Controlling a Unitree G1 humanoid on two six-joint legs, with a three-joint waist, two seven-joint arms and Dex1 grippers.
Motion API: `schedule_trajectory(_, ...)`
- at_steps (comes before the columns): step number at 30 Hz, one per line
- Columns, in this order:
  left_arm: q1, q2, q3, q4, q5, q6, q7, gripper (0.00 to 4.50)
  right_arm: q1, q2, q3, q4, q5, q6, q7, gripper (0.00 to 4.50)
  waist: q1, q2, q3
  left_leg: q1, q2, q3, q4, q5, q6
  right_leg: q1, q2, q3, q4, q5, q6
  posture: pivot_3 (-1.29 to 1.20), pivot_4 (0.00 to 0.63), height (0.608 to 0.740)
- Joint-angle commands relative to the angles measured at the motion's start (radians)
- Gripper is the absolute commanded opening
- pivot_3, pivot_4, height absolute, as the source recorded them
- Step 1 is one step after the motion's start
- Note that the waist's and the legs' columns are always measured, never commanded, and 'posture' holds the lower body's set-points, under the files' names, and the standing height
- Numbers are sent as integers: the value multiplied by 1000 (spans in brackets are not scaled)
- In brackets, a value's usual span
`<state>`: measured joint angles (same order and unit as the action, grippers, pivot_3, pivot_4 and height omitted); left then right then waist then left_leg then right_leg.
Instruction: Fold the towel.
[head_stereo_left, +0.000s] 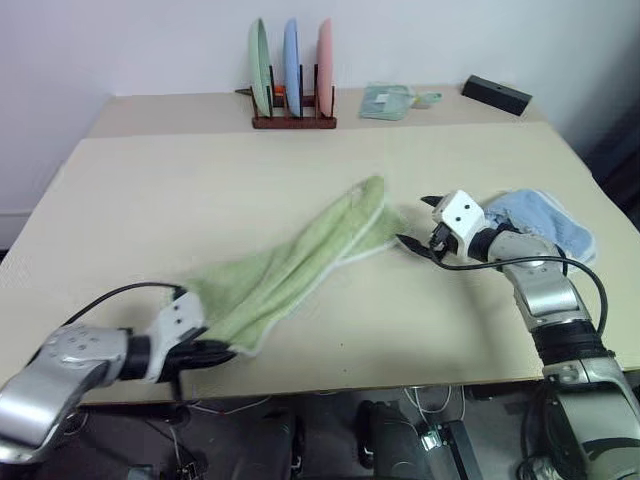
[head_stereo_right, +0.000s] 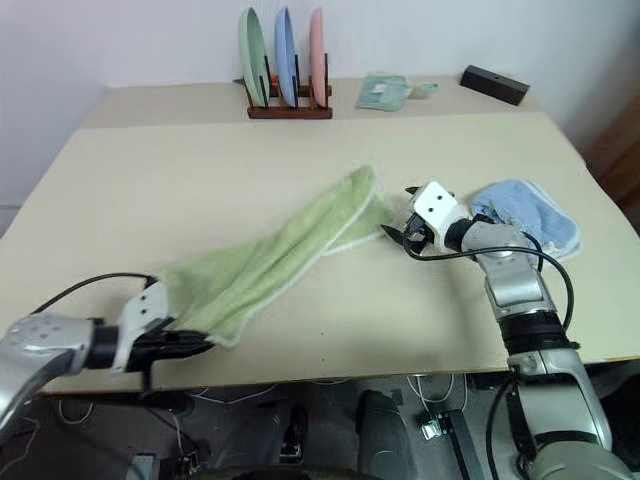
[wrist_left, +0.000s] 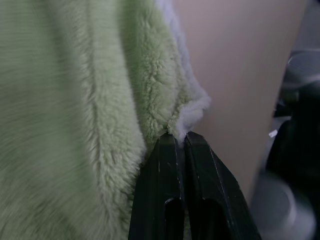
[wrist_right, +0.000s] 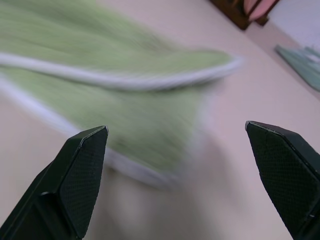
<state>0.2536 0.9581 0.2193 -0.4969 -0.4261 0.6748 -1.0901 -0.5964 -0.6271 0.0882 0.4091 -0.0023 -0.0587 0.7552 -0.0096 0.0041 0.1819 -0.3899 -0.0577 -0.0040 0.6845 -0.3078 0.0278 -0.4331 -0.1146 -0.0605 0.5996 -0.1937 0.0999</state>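
Observation:
I expect the twisted towel (head_stereo_left: 285, 270) to open into a wide hanging sheet when I lift both ends, because the towel's white edge (head_stereo_left: 358, 238) slants over a lower layer.
The light green towel (head_stereo_left: 300, 262) with white edging lies stretched in a long twisted band across the table, from its middle toward the near left edge. My left gripper (head_stereo_left: 222, 352) is shut on the towel's near corner (wrist_left: 187, 116) at the table's front left edge. My right gripper (head_stereo_left: 420, 226) stands open just right of the towel's far end (wrist_right: 150, 125), apart from it, with nothing between its fingers (wrist_right: 82, 172).
A light blue cloth (head_stereo_left: 545, 222) lies bunched behind my right wrist. A plate rack (head_stereo_left: 293, 108) with three upright plates stands at the back. A pale mint cloth (head_stereo_left: 388, 101) and a black block (head_stereo_left: 497, 95) lie at the back right.

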Motion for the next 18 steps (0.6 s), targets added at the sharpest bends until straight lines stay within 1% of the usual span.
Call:
schedule_trajectory(1, 108, 32, 131, 27, 60, -73, 3, 50, -87, -17, 32, 114, -93, -157, -37, 4500, -4, 0, 0, 0, 0, 0, 0, 0, 0, 0, 0, 0, 0, 0, -1, 0, 150, 740)
schedule_trajectory(4, 126, 19, 163, 58, 71, -104, 35, 50, -134, -19, 63, 209, -151, -255, -63, 4500, -2, 0, 0, 0, 0, 0, 0, 0, 0, 0, 0, 0, 0, -1, -1, 0, 150, 740)
schedule_trajectory(7, 57, -33, 143, 96, 68, -138, 95, 50, -187, -22, 140, 291, -270, -400, -112, 4500, -3, 0, 0, 1, 0, 0, 0, 0, -1, 0, 0, 0, 0, 0, -1, 0, 150, 740)
schedule_trajectory(12, 42, -52, 118, 119, 89, -175, 113, 50, -280, -7, 238, 402, -419, -604, -231, 4500, -11, 0, 0, 1, 0, 1, -1, 0, -1, -1, 0, 0, 1, 1, 1, 0, 150, 740)
schedule_trajectory(15, 33, -56, 109, 129, 84, -187, 113, 50, -347, 7, 298, 444, -526, -669, -320, 4500, -12, 0, 0, 0, 0, 1, -1, 1, -2, -2, 1, 1, 1, 1, 1, 0, 150, 740)
schedule_trajectory(18, 24, -57, 96, 141, 84, -196, 111, 50, -405, 21, 362, 497, -609, -725, -366, 4500, -12, 0, 0, 0, 0, 1, -1, 1, -3, -2, 1, 1, 1, 1, 1, 0, 150, 740)
